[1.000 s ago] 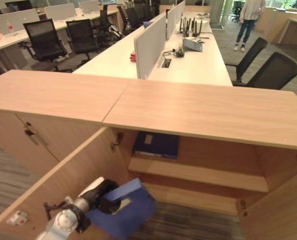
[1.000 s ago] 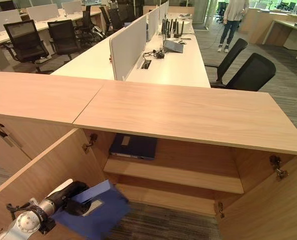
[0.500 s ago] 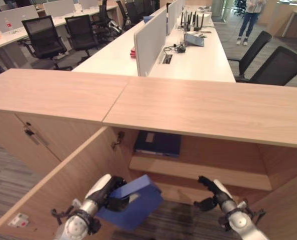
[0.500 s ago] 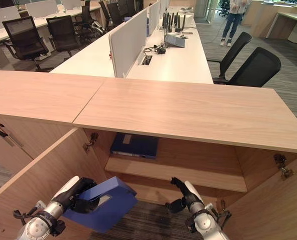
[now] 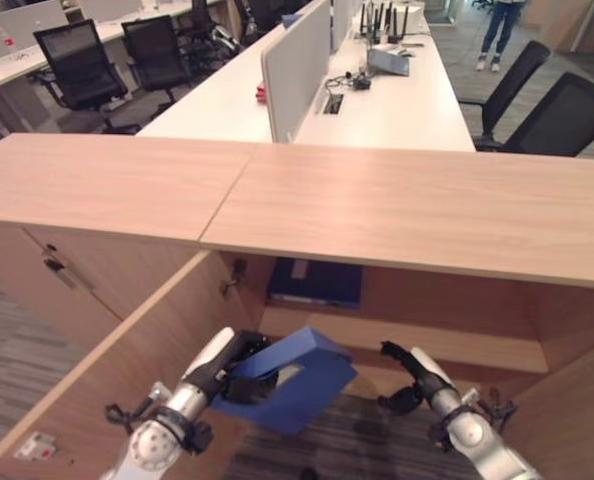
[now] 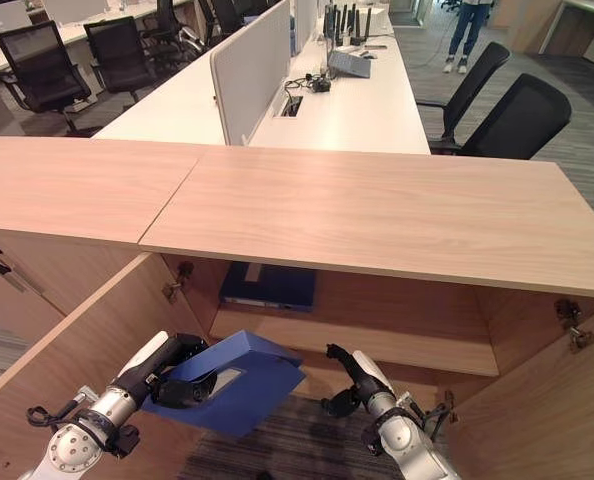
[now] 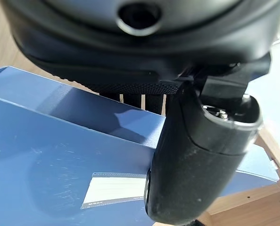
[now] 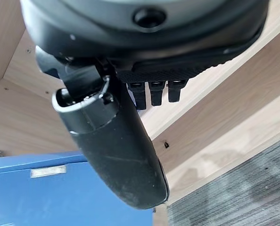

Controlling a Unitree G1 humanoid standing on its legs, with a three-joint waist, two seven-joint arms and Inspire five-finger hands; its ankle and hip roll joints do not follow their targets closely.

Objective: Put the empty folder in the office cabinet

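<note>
My right gripper will make the empty folder's flat cover (image 8: 60, 197) bend inward when it closes to carry it, because a seam (image 8: 17, 171) divides the cover from the folder's side.
My left hand (image 5: 229, 366) is shut on a blue folder (image 5: 295, 381), thumb across its labelled face (image 7: 45, 155) and fingers behind its edge. The folder hangs tilted in front of the open office cabinet, just below the front edge of the shelf (image 5: 417, 343). A second blue folder (image 5: 315, 283) lies flat on that shelf at the back left. My right hand (image 5: 409, 372) hovers open and empty a little to the right of the held folder, near the shelf's front edge. In the right wrist view the held folder (image 8: 60, 197) shows past the thumb (image 8: 116, 155).
The cabinet's left door (image 5: 107, 370) swings out beside my left arm and the right door (image 5: 577, 420) stands open at the far right. A wooden top (image 5: 407, 210) overhangs the opening. Desks, black office chairs (image 5: 562, 120) and a standing person (image 5: 502, 20) lie beyond.
The left hand has carried the folder up and right towards the cabinet opening. The right hand came into view and has moved in closer to the folder. The camera shifted slightly.
</note>
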